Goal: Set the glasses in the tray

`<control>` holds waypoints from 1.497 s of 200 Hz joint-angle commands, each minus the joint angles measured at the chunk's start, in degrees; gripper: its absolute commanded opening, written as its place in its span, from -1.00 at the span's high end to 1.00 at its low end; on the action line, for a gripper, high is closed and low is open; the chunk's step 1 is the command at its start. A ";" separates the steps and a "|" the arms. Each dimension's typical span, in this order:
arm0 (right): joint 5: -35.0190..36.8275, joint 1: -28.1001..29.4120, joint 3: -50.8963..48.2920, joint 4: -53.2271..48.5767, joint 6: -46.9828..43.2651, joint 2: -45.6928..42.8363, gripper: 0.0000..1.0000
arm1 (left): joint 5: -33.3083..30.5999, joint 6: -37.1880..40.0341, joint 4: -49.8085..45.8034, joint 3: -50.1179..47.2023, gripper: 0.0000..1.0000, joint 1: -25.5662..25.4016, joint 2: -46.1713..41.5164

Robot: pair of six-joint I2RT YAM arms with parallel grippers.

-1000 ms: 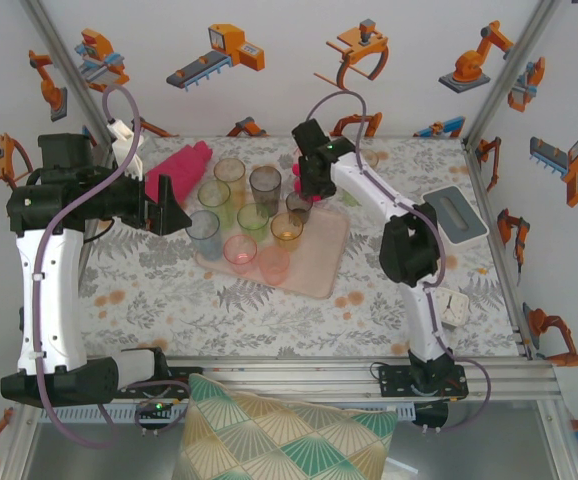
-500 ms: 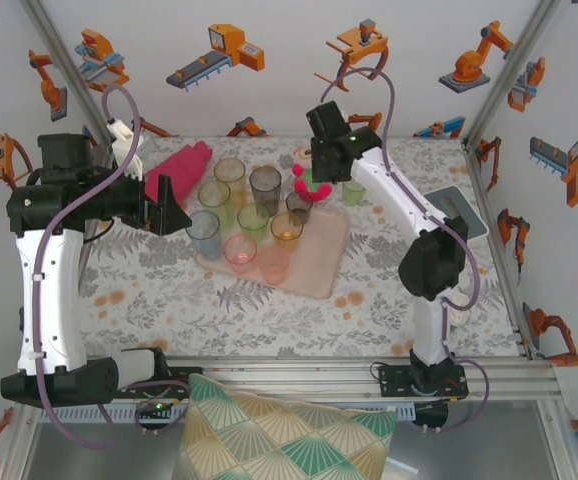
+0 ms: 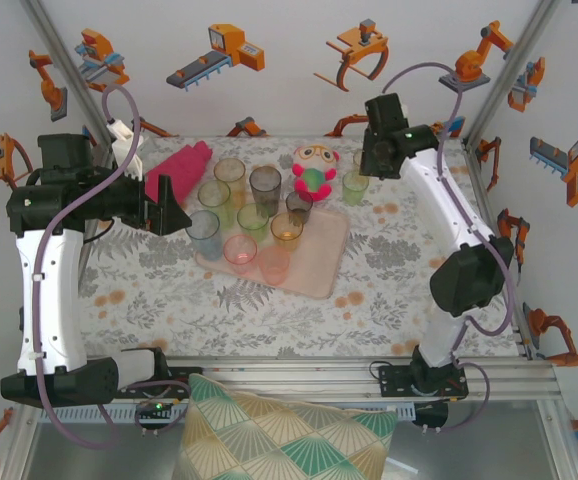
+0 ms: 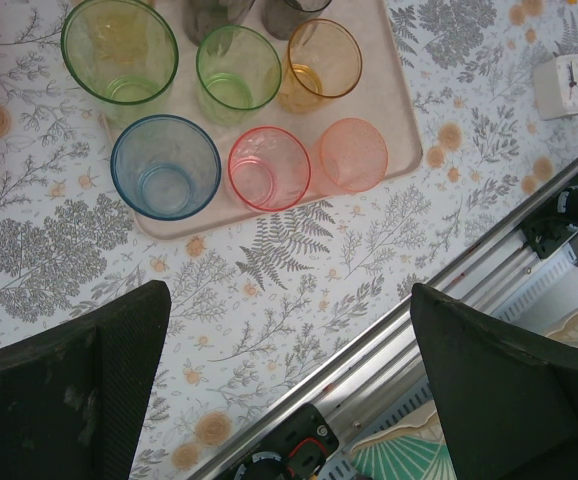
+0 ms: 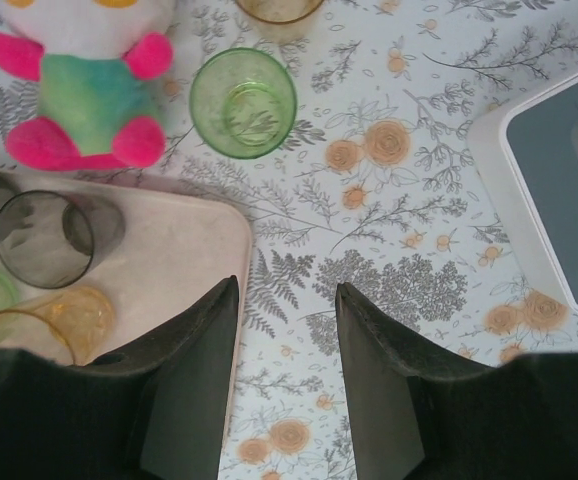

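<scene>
My right gripper should keep moving toward the green glass, as it is upright and its side [image 5: 287, 118] toward the grey-white box is clear, and close on the glass's rim [image 5: 295, 100] there.
The beige-pink tray [image 3: 314, 268] lies mid-table and holds several glasses, among them a blue one [image 4: 165, 166], a pink one [image 4: 269, 167], an amber one [image 4: 319, 65] and a grey one [image 5: 44, 238]. A green glass [image 3: 353, 187] stands on the table off the tray's back right corner, with an amber glass [image 5: 279, 8] just behind it. My right gripper [image 5: 287, 290] hovers near that tray corner [image 5: 184, 250], short of the green glass [image 5: 242, 102], open with nothing between its fingers. My left gripper [image 4: 289, 300] hangs wide open and empty at the tray's left side [image 3: 166, 205].
A red-green plush toy [image 3: 314, 170] sits behind the tray, left of the green glass. A magenta cloth [image 3: 179, 165] lies at the back left. A grey-white box [image 5: 559, 180] is to the right, and a small white clock [image 4: 569, 80] lies near the front rail.
My right arm has swung right, from over the tray's back edge past the plush toy to beside the green glass. The left arm has not moved.
</scene>
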 commanded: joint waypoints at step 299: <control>-13.67 -8.31 11.51 3.30 1.01 22.80 0.14 | 0.93 0.49 -0.58 -0.42 -0.94 0.44 0.50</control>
